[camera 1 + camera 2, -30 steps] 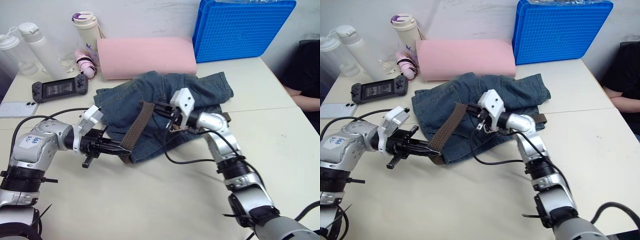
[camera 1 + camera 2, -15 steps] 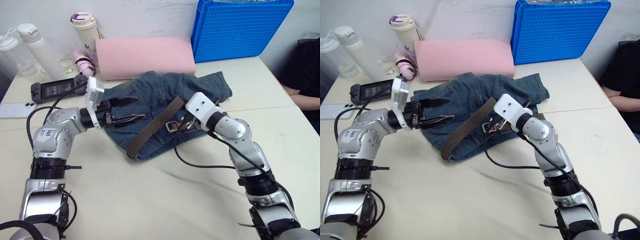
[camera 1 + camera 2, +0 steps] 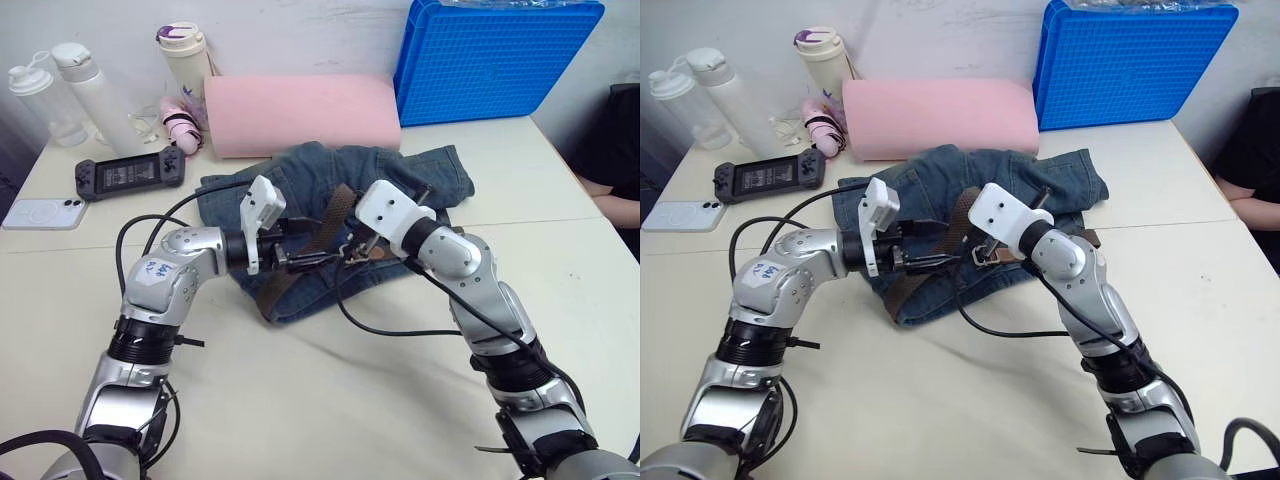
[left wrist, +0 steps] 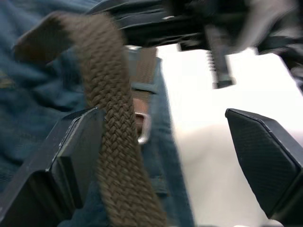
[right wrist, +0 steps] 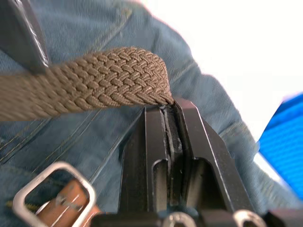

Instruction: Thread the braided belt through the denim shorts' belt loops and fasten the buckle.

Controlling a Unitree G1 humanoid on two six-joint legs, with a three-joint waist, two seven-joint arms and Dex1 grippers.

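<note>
The braided belt (image 3: 328,228) curves up loosely off the shorts, so the belt will fold down flat over the buckle when the robot pulls it.
The denim shorts (image 3: 300,190) lie crumpled in the middle of the table. The braided belt (image 3: 300,265) runs diagonally across them, its low end at the shorts' near-left edge. My right gripper (image 5: 170,106) is shut on a fold of the belt (image 5: 94,80), just above the silver buckle (image 5: 49,189). My left gripper (image 4: 163,113) stands open over the shorts, facing the right one. The strap (image 4: 111,137) runs past one of its fingers (image 4: 71,156), with the buckle (image 4: 143,128) just beyond. A narrow denim strip crossing the strap there looks like one of the belt loops (image 4: 142,87).
A pink foam roll (image 3: 300,112) and a blue crate (image 3: 495,60) stand behind the shorts. Bottles (image 3: 95,90), a tumbler (image 3: 187,55), a game controller (image 3: 128,175) and a phone (image 3: 38,212) sit at the back left. A person's arm (image 3: 618,150) shows at the right edge.
My left gripper has opened and let go of the belt's low end, then swung in beside the buckle. The belt's low end now lies on the shorts. The camera has shifted slightly.
</note>
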